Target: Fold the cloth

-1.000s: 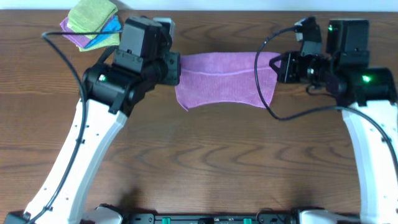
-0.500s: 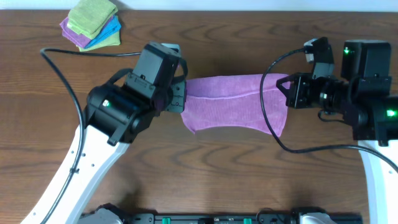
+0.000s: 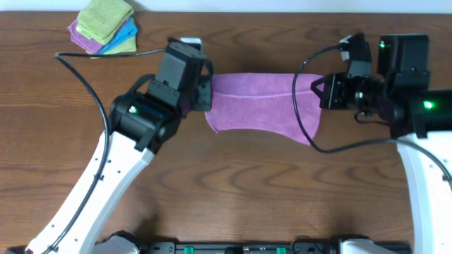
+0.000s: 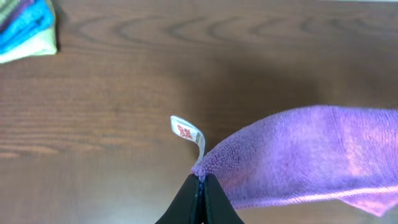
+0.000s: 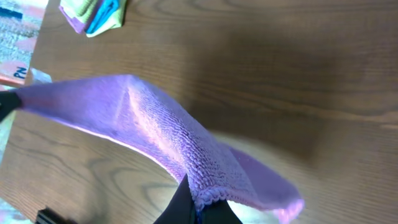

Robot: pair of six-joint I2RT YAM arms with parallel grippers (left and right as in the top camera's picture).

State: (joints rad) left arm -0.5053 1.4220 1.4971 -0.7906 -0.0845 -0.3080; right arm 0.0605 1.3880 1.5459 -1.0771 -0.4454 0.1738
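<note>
My left gripper should move back toward the table's near side [image 3: 201,169] and lay the cloth flat before folding, because the cloth's lower edge [image 3: 258,130] hangs loose under my grippers.
The lilac cloth [image 3: 261,102] hangs stretched between my two grippers above the wooden table, its lower edge sagging. My left gripper [image 3: 207,93] is shut on the cloth's left corner. In the left wrist view the left gripper [image 4: 200,180] pinches that corner, and the small white tag [image 4: 187,132] sticks up beside it from the cloth [image 4: 298,155]. My right gripper [image 3: 319,90] is shut on the right corner. The right wrist view shows the right gripper [image 5: 198,205] clamped on the cloth's hem, with the cloth [image 5: 149,130] running away to the left.
A stack of folded cloths [image 3: 104,27], lime-green on blue and purple, lies at the table's far left corner; it also shows in the left wrist view [image 4: 25,28] and right wrist view [image 5: 96,14]. Cables loop from both arms. Brown wood table [image 3: 233,190].
Both grippers have carried the cloth a little toward the far edge over the last half second, after a move toward the near side. The cloth stays taut between them.
</note>
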